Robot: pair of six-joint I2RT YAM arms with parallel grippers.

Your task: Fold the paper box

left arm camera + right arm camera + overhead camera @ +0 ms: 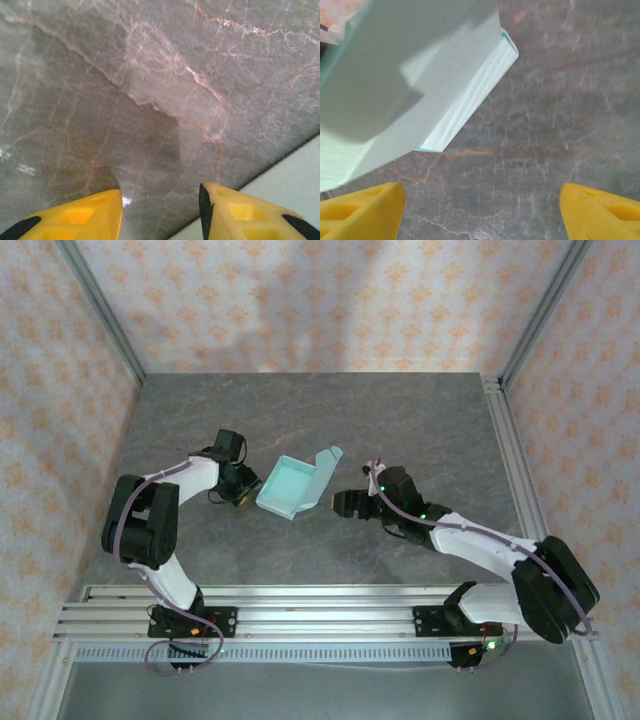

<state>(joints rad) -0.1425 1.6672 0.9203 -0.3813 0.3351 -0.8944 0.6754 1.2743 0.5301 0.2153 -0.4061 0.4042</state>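
Observation:
The paper box's lid flap (pixel 321 479) is facing my right gripper, so I need to rotate the paper box until the lid flap points away from my base and then pinch the paper box's side (pixel 275 511).
The paper box (pixel 288 487) is a pale mint-blue shallow tray lying mid-table, with its lid flap (pixel 326 459) standing up along the right side. My left gripper (pixel 243 498) sits low by the box's left edge. In the left wrist view its yellow fingers (pixel 85 217) stand partly apart over bare table, and the box (pixel 295 180) lies just past the right finger. My right gripper (pixel 346 504) hovers a little right of the box. Its jaws (pixel 480 212) are wide open with only table between them, and the box (pixel 395 75) lies ahead to the left.
The grey marble table (pixel 300 410) stretches behind the box to patterned walls. A metal frame post (pixel 100 310) rises at the back left and a rail (pixel 505 460) runs down the right side. Aluminium rails (pixel 320 605) carry both arm bases at the near edge.

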